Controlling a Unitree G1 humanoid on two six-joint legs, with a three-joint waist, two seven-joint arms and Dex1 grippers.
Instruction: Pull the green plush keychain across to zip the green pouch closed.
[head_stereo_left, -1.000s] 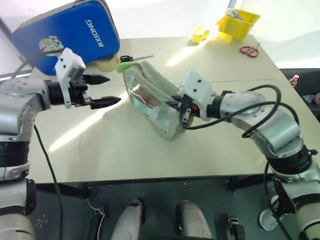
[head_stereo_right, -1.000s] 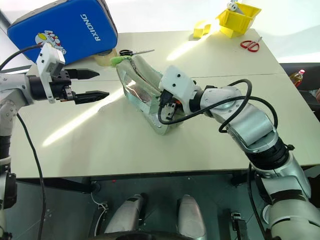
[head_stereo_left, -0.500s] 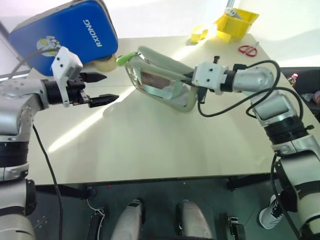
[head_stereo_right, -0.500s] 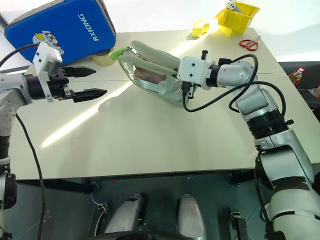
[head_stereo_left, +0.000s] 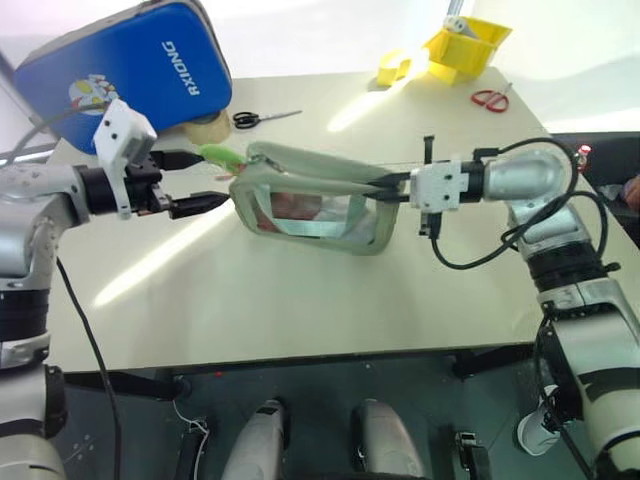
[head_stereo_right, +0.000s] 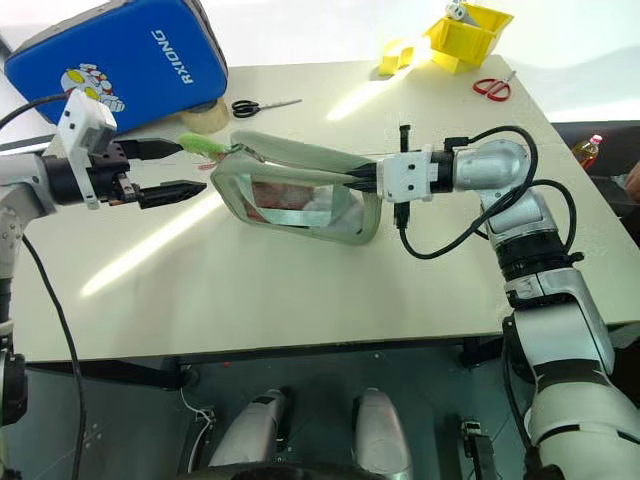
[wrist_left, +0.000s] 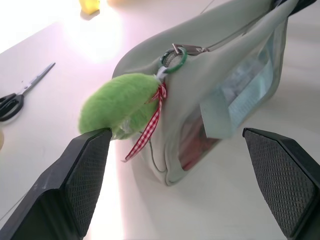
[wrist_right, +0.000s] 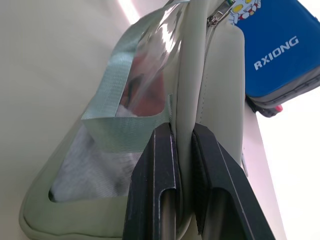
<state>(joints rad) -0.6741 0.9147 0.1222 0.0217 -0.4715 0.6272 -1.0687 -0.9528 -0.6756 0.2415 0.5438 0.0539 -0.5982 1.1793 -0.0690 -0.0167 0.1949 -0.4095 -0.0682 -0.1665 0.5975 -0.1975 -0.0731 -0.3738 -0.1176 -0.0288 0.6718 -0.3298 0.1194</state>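
Note:
The green plush keychain is joined to the metal zipper slider (wrist_left: 192, 50) by the ring (wrist_left: 173, 60), so the slider will come along and close the zip behind it when I pull.
The green pouch (head_stereo_left: 300, 205) hangs lengthways between my two hands, its clear window side facing me. My right gripper (head_stereo_left: 385, 185) is shut on the rim at the pouch's right end; in the right wrist view its fingers (wrist_right: 155, 190) pinch the pale green edge. The green plush keychain (head_stereo_left: 222, 155) hangs from a ring at the pouch's left end, with a red checked ribbon. My left gripper (head_stereo_left: 205, 180) is open just short of that end. In the left wrist view the green plush keychain (wrist_left: 117, 105) lies close against one of the fingers (wrist_left: 75, 185).
A big blue case (head_stereo_left: 130, 65) leans at the table's back left, with a tape roll (head_stereo_left: 210, 125) and black scissors (head_stereo_left: 265, 118) beside it. A yellow bin (head_stereo_left: 465, 45) and red scissors (head_stereo_left: 490, 98) sit at the back right. The near half of the table is bare.
My right gripper has turned the pouch, swinging it from a slanted stand to lengthways. Its keychain end has come right up to my left gripper's open fingertips. The left hand has hardly moved.

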